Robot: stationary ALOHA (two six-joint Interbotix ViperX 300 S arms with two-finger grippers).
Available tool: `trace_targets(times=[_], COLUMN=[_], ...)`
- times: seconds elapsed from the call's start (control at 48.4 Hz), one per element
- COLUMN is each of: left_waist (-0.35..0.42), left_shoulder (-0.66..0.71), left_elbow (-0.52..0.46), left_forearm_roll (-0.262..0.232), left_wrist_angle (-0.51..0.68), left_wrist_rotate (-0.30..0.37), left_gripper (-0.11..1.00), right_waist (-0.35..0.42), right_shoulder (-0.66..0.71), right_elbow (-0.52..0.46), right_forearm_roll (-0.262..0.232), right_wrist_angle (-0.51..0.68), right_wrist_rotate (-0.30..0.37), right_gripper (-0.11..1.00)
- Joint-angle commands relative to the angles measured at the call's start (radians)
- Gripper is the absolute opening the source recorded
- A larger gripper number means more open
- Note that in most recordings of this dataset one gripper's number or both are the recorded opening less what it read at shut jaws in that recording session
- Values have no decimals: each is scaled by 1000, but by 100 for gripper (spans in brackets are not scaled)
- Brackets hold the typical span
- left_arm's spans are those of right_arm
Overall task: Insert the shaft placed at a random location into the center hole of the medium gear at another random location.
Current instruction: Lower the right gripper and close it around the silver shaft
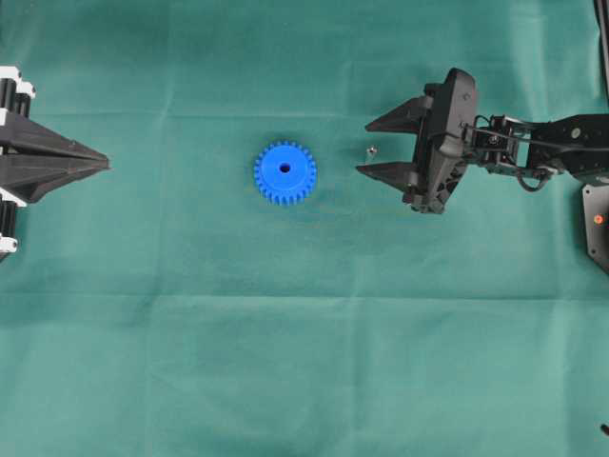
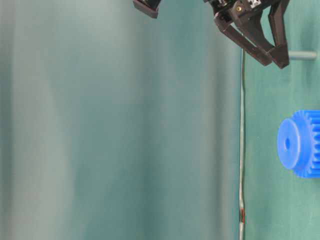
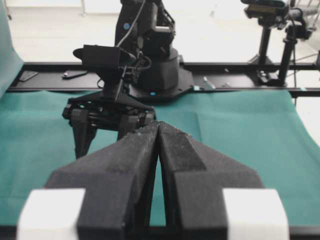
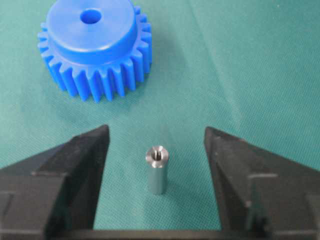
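Observation:
The gear's thick middle part goes around a dark center hole. When I put the shaft in, it will go down until little more than its tip can be seen.
The blue medium gear lies flat on the green cloth, hub up, with its dark center hole showing. The tiny silvery shaft stands upright to the gear's right. My right gripper is open, and the shaft sits between its fingertips without touching them. In the right wrist view the shaft stands between the open gripper, with the gear and its hole beyond. My left gripper is shut and empty at the far left, its tips pressed together in the left wrist view.
The green cloth covers the whole table. The table-level view shows the gear, the shaft and the right gripper. The right arm's base stands at the far edge in the left wrist view.

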Motion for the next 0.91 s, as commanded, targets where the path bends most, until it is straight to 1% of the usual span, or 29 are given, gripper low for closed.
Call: trace_targets(times=[0.0,0.062,0.227,0.269,0.641,0.806,0.889], left_waist=[3,3,3,3,3,3,3], left_shoulder=[8,8,8,8,6,5,3], left_elbow=[-20,-20,-20,-20,-20,-18,-20], left_forearm_roll=[3,3,3,3,3,3,3], left_wrist_angle=[-5,-5,-2,0,14,17,20], left_wrist_rotate=[0,0,0,0,0,0,0], left_gripper=[0,0,0,0,0,0,0], right_waist=[-3,-5,-3,-3,-3,-3,-5], right_shoulder=[-6,-2,8,9,8,-25,-52], right_elbow=[-14,-18,-23,-21,-28,-35,-41], right_forearm_roll=[3,3,2,0,3,3,5], right_wrist_angle=[-9,-3,8,8,8,21,51], right_wrist_rotate=[-3,-3,-3,-3,-3,-3,-2], right_gripper=[68,58,18,13,13,13,13])
